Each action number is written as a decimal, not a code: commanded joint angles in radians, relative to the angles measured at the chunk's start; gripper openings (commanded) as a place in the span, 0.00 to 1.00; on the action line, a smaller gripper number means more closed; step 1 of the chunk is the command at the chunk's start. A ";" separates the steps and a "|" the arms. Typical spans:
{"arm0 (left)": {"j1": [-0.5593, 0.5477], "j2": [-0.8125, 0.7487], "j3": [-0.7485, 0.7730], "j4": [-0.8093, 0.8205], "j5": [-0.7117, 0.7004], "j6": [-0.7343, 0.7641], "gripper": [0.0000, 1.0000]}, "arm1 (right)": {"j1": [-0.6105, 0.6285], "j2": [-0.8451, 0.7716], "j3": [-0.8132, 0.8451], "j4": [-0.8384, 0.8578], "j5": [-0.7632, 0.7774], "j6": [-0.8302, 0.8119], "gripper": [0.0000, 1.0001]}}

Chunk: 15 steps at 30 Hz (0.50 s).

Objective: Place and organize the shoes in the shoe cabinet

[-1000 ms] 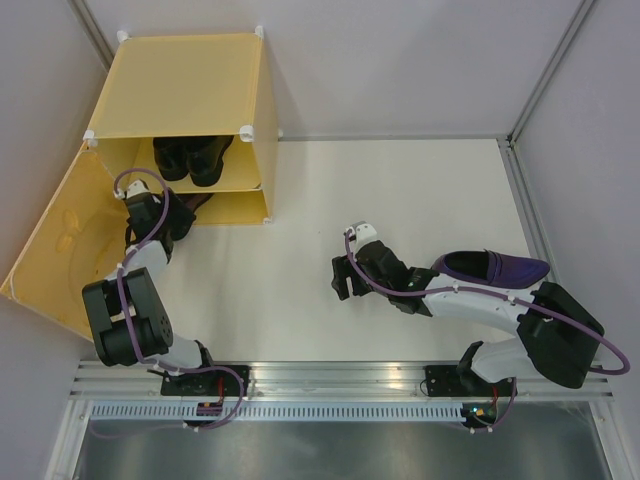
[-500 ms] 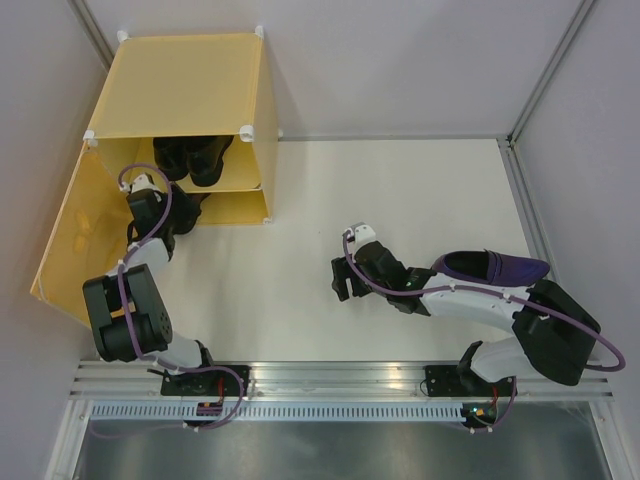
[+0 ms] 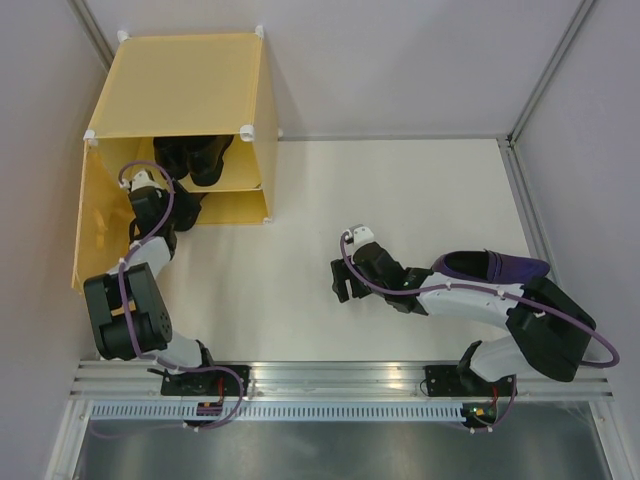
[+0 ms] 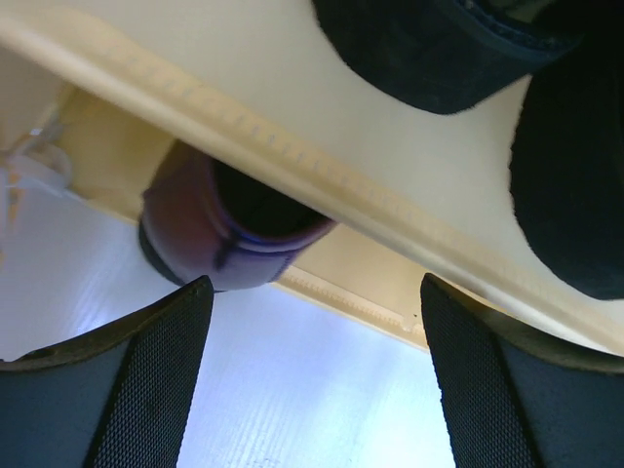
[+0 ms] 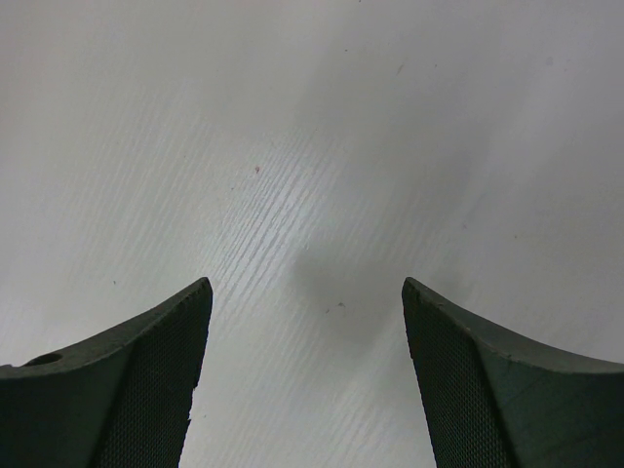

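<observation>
The cabinet door (image 3: 86,248) is partly swung in beside my left gripper. I should push the door (image 3: 106,208) wide open with that gripper before I tuck in the purple shoe.
The yellow-orange shoe cabinet (image 3: 185,85) stands at the back left, its door (image 3: 95,220) partly swung in on the left. The black pair (image 3: 192,156) sits on the inner shelf (image 4: 292,161) and also shows in the left wrist view (image 4: 439,49). One dark purple shoe (image 4: 210,239) lies in the lower compartment, its heel at the opening. My left gripper (image 3: 178,212) is open and empty just in front of that heel (image 4: 312,390). The other purple shoe (image 3: 495,266) lies on the table at the right. My right gripper (image 3: 340,282) is open and empty over bare table (image 5: 307,390).
The white table (image 3: 400,190) is walled by grey panels with metal posts at the back and right. My right arm lies across the table just in front of the loose purple shoe. A metal rail (image 3: 340,375) runs along the near edge.
The cabinet door has swung from lying wide open towards the cabinet. My left gripper has moved slightly closer to the lower compartment. The right arm has barely moved.
</observation>
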 commanded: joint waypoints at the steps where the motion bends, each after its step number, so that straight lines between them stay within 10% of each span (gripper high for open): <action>1: -0.004 -0.069 -0.044 0.090 -0.170 -0.032 0.88 | -0.003 0.008 0.027 0.031 0.004 -0.004 0.82; 15: -0.006 0.053 0.012 0.093 -0.051 -0.015 0.89 | -0.003 0.008 0.027 0.030 0.005 -0.005 0.83</action>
